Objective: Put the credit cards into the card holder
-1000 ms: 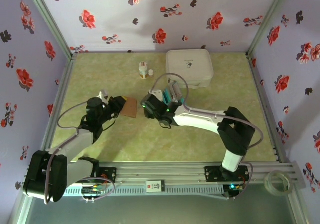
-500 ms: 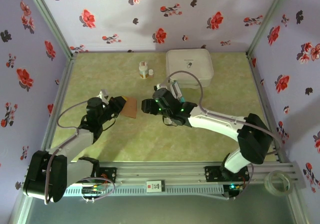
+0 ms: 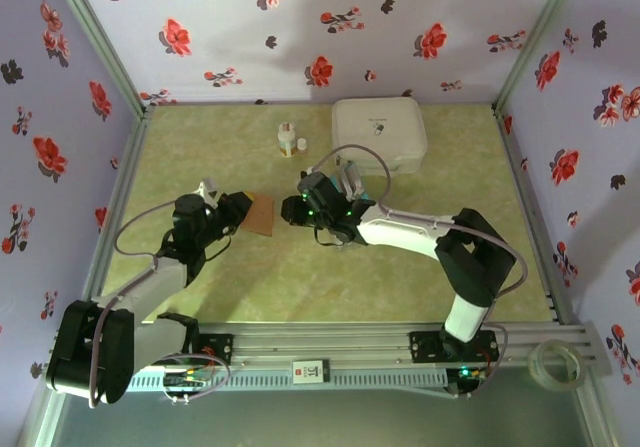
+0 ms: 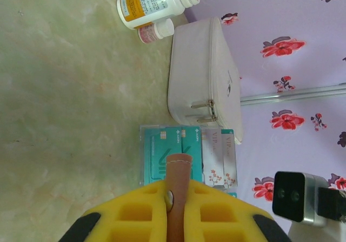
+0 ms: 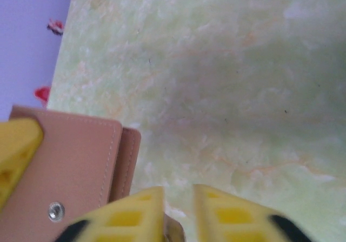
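Next, I lay the card holder open and spread its cover (image 3: 266,216) flat with my right gripper, since the card holder's covers (image 5: 115,158) stand folded together in my left gripper.
My left gripper (image 3: 240,210) is shut on the tan card holder (image 3: 262,214), held flat left of the table's middle. From the left wrist, the card holder (image 4: 178,169) sticks up between the yellow fingers (image 4: 135,209). Beyond it stand the credit cards (image 4: 173,155), teal ones beside white VIP ones, fanned in a row. My right gripper (image 3: 291,210) hovers just right of the card holder. In the right wrist view the right gripper (image 5: 179,190) shows two yellow fingers a narrow gap apart with nothing between them, and the card holder (image 5: 70,166) lies to their left.
A big white square box (image 3: 378,132) sits at the back right, close behind the cards (image 4: 200,79). Two small pill bottles (image 3: 289,139) stand at the back centre. A roll of tape (image 3: 558,362) lies outside the table's front right corner.
The right arm's elbow swung out to the right and came back, and its wrist now covers the spot where the teal cards showed. The left arm and card holder stayed put.
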